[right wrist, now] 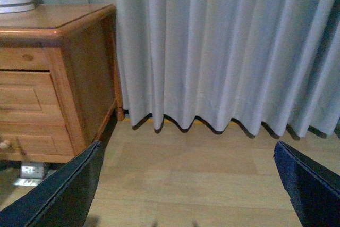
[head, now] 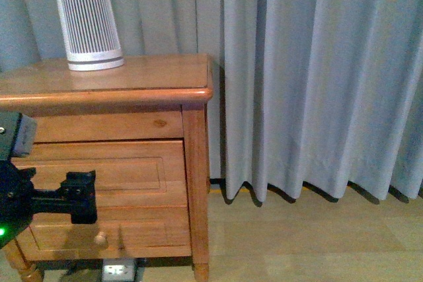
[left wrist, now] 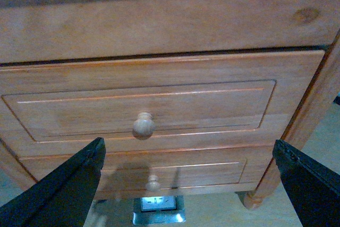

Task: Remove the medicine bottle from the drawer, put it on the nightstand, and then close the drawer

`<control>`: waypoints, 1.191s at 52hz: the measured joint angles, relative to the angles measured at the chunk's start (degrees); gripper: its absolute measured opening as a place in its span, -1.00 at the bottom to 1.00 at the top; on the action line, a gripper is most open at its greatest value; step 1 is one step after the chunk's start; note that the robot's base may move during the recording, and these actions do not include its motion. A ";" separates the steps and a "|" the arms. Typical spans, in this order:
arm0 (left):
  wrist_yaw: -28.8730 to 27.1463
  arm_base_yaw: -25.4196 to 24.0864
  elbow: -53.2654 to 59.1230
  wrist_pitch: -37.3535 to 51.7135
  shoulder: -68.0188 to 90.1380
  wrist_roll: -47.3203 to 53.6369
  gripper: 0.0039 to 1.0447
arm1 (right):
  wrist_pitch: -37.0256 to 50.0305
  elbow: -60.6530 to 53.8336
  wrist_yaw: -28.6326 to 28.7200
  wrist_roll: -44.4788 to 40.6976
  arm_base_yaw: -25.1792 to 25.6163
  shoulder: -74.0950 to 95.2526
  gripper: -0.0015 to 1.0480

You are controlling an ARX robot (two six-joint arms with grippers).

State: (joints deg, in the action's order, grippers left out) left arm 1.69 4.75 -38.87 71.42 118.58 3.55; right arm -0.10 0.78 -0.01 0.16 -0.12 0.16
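Note:
I expect the upper drawer (head: 135,175) to slide straight out on its own when I pull the knob, because a straight seam (head: 152,207) separates it from the lower drawer.
The nightstand (head: 132,74) stands at the left of the front view, with its upper drawer (head: 132,166) shut. In the left wrist view the drawer (left wrist: 212,104) shows its round knob (left wrist: 143,124) straight ahead. My left gripper (left wrist: 187,144) is open in front of that panel, a short way off, with the knob between and just above its fingers (left wrist: 64,190). It appears in the front view as a black gripper (head: 78,196) before the drawer fronts. My right gripper (right wrist: 186,147) hangs open over bare floor beside the nightstand (right wrist: 79,78). The medicine bottle is hidden.
A large white ribbed cylinder (head: 88,24) stands on the nightstand top. The lower drawer (left wrist: 202,171) with its own knob (left wrist: 153,183) sits below. A metal floor socket (left wrist: 158,209) lies under the cabinet. Grey curtains (head: 317,77) hang behind, above wooden floor (right wrist: 196,174).

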 joint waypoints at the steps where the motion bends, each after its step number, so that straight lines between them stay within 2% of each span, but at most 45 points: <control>1: 0.31 -0.09 -0.70 0.17 1.14 0.13 0.87 | 0.00 0.00 0.02 0.00 0.00 0.00 0.87; 12: 4.22 -1.03 -7.48 -0.02 9.07 1.38 0.87 | 0.00 0.00 0.02 0.00 0.00 0.00 0.87; 28: 3.89 -5.35 -23.17 -6.73 18.86 -0.85 0.87 | 0.00 0.00 0.02 0.00 0.00 0.00 0.87; 62: 4.17 -5.44 -30.97 -10.01 23.98 -3.04 0.87 | 0.00 0.00 0.02 0.00 0.00 0.00 0.87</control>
State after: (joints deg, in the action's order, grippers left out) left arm 5.87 -0.69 -69.84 61.41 142.56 0.51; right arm -0.10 0.78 0.01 0.16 -0.12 0.16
